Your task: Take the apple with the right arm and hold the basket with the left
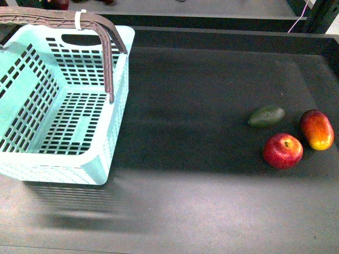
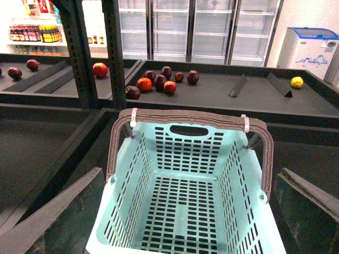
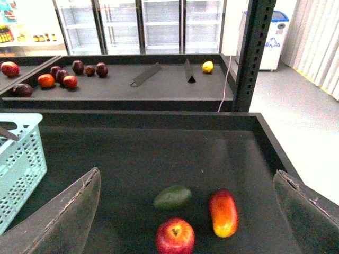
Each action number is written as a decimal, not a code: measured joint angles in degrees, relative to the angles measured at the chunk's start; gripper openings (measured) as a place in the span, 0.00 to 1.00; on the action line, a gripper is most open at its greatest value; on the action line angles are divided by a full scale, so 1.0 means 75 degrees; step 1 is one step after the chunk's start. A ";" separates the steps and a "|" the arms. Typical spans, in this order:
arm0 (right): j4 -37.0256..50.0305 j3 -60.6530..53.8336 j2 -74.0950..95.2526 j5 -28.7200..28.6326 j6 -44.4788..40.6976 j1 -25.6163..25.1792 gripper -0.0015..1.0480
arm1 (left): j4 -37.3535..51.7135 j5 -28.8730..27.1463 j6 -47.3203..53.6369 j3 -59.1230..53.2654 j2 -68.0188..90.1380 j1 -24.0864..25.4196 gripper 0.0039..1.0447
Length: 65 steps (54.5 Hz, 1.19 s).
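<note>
The brown handles point(image 1: 107, 61) stand in an arch fixed to both side rims of the basket. The mint-green basket point(image 1: 71, 119) will therefore hang open below them when I lift.
The red apple point(image 1: 283, 151) with a yellow patch at its stem lies on the dark table at the right; it also shows in the right wrist view point(image 3: 175, 236). The mint-green basket point(image 1: 115, 100) with brown handles and a white tie stands empty at the left, also in the left wrist view point(image 2: 122, 203). My left gripper point(image 2: 185, 214) is open above the basket's near end, fingers point(image 2: 58, 217) apart on either side of it. My right gripper point(image 3: 185, 211) is open above the fruits, fingers point(image 3: 63, 214) wide apart. Neither arm shows in the front view.
A dark green avocado point(image 1: 266, 116) and an elongated red-orange-yellow fruit point(image 1: 317, 129) lie just beyond and right of the apple. A raised table wall point(image 1: 222, 37) runs along the back. Shelves with other fruit point(image 2: 159, 82) and a black upright post point(image 3: 253, 53) stand beyond.
</note>
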 joint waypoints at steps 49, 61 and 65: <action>0.0000 0.0000 -0.0003 0.0000 0.0000 0.0000 0.92 | -0.2031 -0.0766 -0.1606 0.0551 0.1023 0.0262 0.94; 0.0000 0.0000 -0.0003 0.0000 0.0000 0.0000 0.92 | -0.0898 0.0597 -0.2468 0.0842 0.2512 0.1236 0.94; 0.0000 0.0000 -0.0003 0.0000 0.0000 0.0000 0.92 | -0.0230 0.0813 -0.2876 0.1049 0.3433 0.1323 0.94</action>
